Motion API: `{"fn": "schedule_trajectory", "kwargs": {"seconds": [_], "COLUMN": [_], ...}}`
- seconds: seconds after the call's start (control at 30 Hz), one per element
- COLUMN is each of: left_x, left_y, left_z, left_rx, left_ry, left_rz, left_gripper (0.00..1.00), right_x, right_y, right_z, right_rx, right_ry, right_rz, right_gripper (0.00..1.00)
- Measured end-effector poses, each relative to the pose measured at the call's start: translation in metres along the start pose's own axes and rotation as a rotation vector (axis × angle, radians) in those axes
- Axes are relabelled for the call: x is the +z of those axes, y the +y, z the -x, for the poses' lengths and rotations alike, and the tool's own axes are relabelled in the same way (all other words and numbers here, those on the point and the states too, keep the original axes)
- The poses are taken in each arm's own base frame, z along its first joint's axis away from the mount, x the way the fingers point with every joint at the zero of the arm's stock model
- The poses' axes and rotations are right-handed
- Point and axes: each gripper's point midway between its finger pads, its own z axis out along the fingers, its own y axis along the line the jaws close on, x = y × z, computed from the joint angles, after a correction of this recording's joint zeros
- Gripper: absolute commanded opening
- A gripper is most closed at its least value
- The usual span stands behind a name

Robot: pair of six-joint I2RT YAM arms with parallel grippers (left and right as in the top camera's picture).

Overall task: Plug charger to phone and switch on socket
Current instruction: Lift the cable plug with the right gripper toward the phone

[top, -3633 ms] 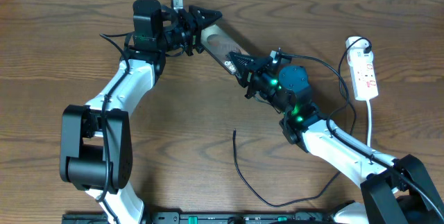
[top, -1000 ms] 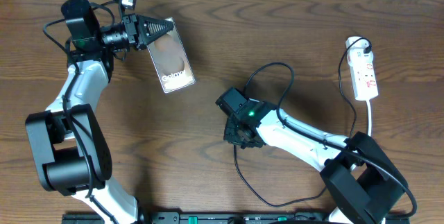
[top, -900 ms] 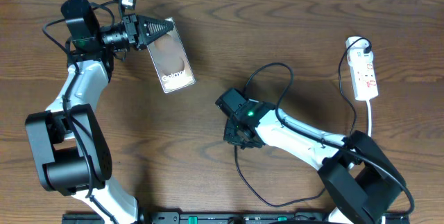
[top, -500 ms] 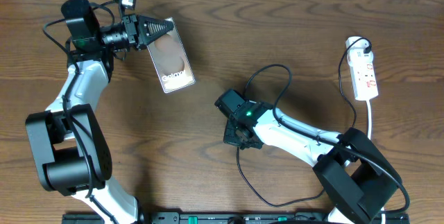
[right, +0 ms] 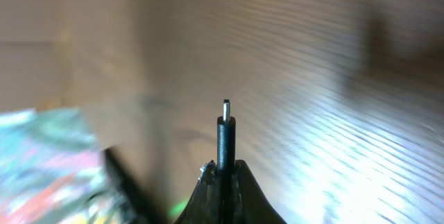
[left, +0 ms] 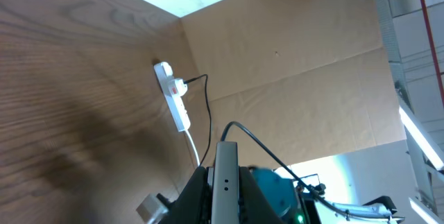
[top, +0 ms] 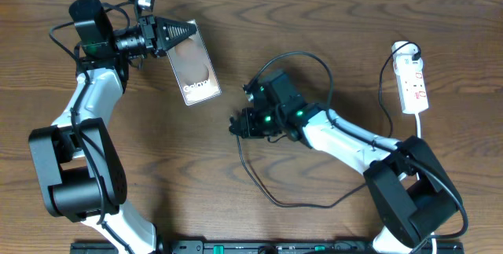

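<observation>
The charger's connector [top: 233, 120] points down well below the phone's lower edge, so the robot's right gripper should turn the connector level and toward that edge [top: 204, 100] before it plugs the connector in.
The phone [top: 195, 67] hangs tilted above the table at the upper left, screen up, with my left gripper [top: 187, 31] shut on its top edge. In the left wrist view the phone's thin edge [left: 225, 156] stands between the closed jaws of that gripper [left: 225, 182]. My right gripper [top: 238, 125] is shut on the charger's black connector tip [right: 225, 130], which pokes out beyond the fingers [right: 243, 182], right of and below the phone. The charger cable [top: 255, 179] trails down and right across the table. The white socket [top: 413, 81] lies at the far right.
The socket's white cord [top: 420, 140] runs down the right side next to my right arm [top: 354, 140]. My left arm [top: 90, 104] stands along the left side. The socket [left: 173, 99] also shows in the left wrist view, before a cardboard wall [left: 291, 64].
My right gripper has shut on the charger tip and carried it up off the table, left and toward the phone, dragging the cable. The left arm and phone have moved up and to the left.
</observation>
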Motion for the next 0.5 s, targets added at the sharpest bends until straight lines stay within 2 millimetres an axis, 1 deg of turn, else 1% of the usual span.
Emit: {"fn": "schedule_trajectory", "kwargs": {"seconds": [0.03, 0.1, 0.2, 0.23, 0.3, 0.37, 0.4, 0.47, 0.5], "left_x": [0.0, 0.0, 0.0, 0.0, 0.0, 0.0, 0.0, 0.0, 0.0], "left_y": [0.0, 0.0, 0.0, 0.0, 0.0, 0.0, -0.001, -0.003, -0.004], "left_z": [0.0, 0.0, 0.0, 0.0, 0.0, 0.001, 0.001, 0.003, 0.004], "left_rx": [-0.002, -0.004, -0.006, -0.007, -0.007, -0.003, 0.004, 0.031, 0.042], "left_ry": [0.0, 0.0, 0.0, -0.002, -0.001, -0.004, -0.003, -0.005, -0.008], "left_rz": [0.0, 0.0, 0.0, 0.001, 0.001, 0.002, 0.0, -0.001, -0.001], "left_gripper": [0.08, 0.07, 0.07, 0.07, 0.07, 0.07, 0.07, 0.07, 0.07], "right_x": [-0.002, -0.001, 0.015, 0.026, 0.037, 0.04, 0.039, 0.034, 0.033], "right_y": [0.007, 0.007, -0.001, -0.002, 0.003, 0.016, 0.021, 0.039, 0.043], "right_z": [0.004, 0.005, 0.003, 0.002, -0.001, -0.01, -0.012, -0.018, -0.021], "right_rx": [-0.029, -0.04, -0.066, -0.098, -0.17, -0.252, -0.277, -0.351, -0.362], "right_ry": [0.007, 0.027, 0.077, 0.096, 0.109, 0.141, 0.146, 0.164, 0.174], "right_rz": [0.067, 0.114, 0.222, 0.289, 0.404, 0.525, 0.551, 0.626, 0.644], "right_gripper": [0.01, 0.01, 0.01, 0.01, 0.01, 0.01, 0.01, 0.01, 0.01]}}
